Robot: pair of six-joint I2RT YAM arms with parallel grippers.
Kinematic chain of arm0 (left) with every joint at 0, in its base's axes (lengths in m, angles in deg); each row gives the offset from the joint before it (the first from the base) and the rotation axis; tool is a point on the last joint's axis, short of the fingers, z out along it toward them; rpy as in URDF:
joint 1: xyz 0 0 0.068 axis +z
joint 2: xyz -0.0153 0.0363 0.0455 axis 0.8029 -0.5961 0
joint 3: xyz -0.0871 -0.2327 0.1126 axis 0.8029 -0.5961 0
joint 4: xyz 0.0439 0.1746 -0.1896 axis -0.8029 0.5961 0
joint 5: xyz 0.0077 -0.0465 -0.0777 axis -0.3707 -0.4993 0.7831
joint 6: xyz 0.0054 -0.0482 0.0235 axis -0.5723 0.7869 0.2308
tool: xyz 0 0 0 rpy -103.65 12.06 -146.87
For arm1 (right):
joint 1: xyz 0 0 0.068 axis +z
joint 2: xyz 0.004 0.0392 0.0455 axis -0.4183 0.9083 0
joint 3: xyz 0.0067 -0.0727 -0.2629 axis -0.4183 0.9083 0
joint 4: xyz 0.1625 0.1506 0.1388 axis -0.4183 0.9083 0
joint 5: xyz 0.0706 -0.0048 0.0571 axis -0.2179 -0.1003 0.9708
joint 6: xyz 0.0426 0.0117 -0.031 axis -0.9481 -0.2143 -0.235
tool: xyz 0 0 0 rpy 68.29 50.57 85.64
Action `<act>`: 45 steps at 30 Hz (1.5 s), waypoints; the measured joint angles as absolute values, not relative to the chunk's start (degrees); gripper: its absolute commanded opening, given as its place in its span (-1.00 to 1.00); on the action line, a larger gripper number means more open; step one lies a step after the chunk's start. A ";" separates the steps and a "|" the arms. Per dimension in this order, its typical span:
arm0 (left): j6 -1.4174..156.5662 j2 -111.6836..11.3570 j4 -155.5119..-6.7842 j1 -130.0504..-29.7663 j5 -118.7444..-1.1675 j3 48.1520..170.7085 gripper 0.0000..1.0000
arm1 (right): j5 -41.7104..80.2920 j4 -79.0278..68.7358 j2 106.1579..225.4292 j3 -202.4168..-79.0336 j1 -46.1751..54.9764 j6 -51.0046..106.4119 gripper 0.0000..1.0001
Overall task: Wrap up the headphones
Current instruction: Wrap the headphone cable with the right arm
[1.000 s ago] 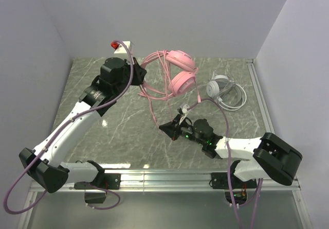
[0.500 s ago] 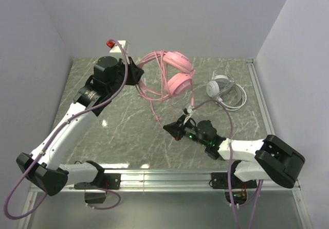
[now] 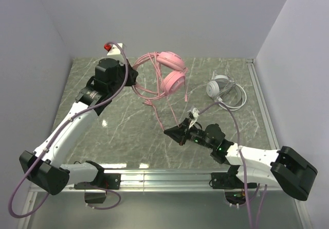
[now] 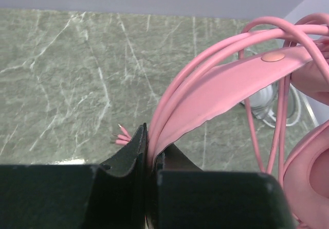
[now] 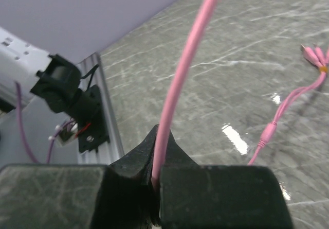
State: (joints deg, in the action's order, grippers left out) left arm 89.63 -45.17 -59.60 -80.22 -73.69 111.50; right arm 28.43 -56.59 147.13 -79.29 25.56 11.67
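Note:
The pink cord [image 3: 172, 111] runs free in a single strand from the headphones [image 3: 172, 82] to the robot's right gripper. The right gripper should keep lifting the cord until it is near the headphones' height, and then let go.
The pink headphones [image 3: 172, 74] hang at the back centre, held off the marble table. My left gripper [image 3: 134, 78] is shut on their headband [image 4: 241, 80] together with several loops of pink cord [image 4: 205, 59]. One pink cup [image 4: 308, 180] hangs at the right of the left wrist view. The long pink cord [image 3: 157, 113] runs down to my right gripper [image 3: 168, 131], which is shut on it [image 5: 187, 59] low above the table. Pink plug ends [image 5: 313, 54] lie loose on the table. The white-grey headset [image 3: 221, 87] lies at the back right with its thin cord [image 3: 234, 103] coiled around it.
A white part with a red piece [image 3: 115, 47] sits on my left arm's wrist. Aluminium rails run along the near edge [image 3: 164, 177] and the right edge [image 3: 259, 100]. Walls close in the left, back and right sides.
My left gripper has carried the pink headphones a little to the left. My right arm has stretched out lower and further right, its gripper still shut on the pink cord.

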 measured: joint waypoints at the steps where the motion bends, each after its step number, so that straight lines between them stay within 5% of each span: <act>1: 89.63 -45.54 -59.67 -80.22 -74.22 111.08 -0.99 | 29.10 -55.91 146.27 -79.29 25.80 11.71 -1.00; 45: 84.85 -48.54 -68.65 -81.16 -85.67 103.08 -0.99 | 37.76 -33.93 136.13 -91.75 27.06 6.05 -0.81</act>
